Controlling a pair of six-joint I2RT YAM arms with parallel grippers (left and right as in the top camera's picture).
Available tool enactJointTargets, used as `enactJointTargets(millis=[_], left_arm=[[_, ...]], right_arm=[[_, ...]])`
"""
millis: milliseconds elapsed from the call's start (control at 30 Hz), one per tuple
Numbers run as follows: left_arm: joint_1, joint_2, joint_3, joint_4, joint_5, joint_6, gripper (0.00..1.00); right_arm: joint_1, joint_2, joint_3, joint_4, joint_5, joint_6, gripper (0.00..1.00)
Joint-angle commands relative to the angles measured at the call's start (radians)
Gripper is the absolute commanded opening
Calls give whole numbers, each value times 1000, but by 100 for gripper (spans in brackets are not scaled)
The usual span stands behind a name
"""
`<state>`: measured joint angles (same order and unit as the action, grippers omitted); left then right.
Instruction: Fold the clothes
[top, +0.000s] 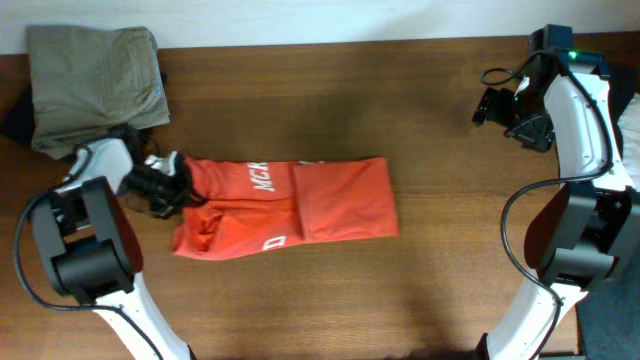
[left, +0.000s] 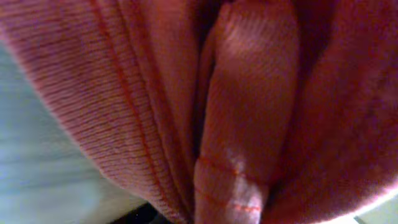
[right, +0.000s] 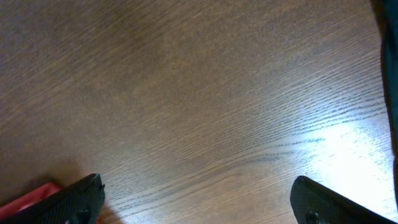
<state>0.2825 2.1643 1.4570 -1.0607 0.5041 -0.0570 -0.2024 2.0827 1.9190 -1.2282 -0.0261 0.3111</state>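
Note:
Next, my left gripper will drag the T-shirt farther to the left before it folds the held end over the folded end (top: 348, 200), because the T-shirt's lettered part (top: 250, 180) is already pulled out toward my left gripper and a farther pull moves the whole T-shirt.
The red-orange T-shirt (top: 290, 205) lies folded into a long strip on the wooden table, white lettering showing near its middle. My left gripper (top: 172, 185) is at the shirt's left end and is shut on its cloth. The left wrist view is filled with bunched red-orange fabric (left: 249, 112), with stitched hems running through it. My right gripper (top: 490, 105) hangs open and empty above bare wood at the far right, well away from the shirt. Its two black fingers are spread wide in the right wrist view (right: 199, 202), and a red corner of the shirt (right: 28, 200) shows at the lower left.
A khaki-olive folded garment (top: 92, 80) lies at the back left corner, with a black garment (top: 15, 115) beneath its left edge. The table's (top: 400, 290) front part is bare wood, and dark and white cloths lie at its right edge.

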Motion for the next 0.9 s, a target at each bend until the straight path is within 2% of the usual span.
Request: enactJointTargets(millis=[0, 200, 267, 367, 567, 867], left_arm=[[64, 46, 142, -95, -293, -18, 0], [58, 45, 465, -338, -314, -25, 0], [23, 43, 629, -454, -314, -26, 1], [-38, 40, 746, -539, -315, -24, 0], [-188, 40, 782, -609, -314, -25, 1], [-469, 40, 782, -576, -311, -27, 0]], right_arm=[[-2, 1, 15, -1, 5, 8, 99], [-2, 1, 15, -1, 5, 8, 99], [-2, 1, 15, -1, 5, 8, 99], [-2, 1, 15, -1, 5, 8, 99], [-2, 1, 15, -1, 5, 8, 99], [-2, 1, 15, -1, 5, 8, 99]])
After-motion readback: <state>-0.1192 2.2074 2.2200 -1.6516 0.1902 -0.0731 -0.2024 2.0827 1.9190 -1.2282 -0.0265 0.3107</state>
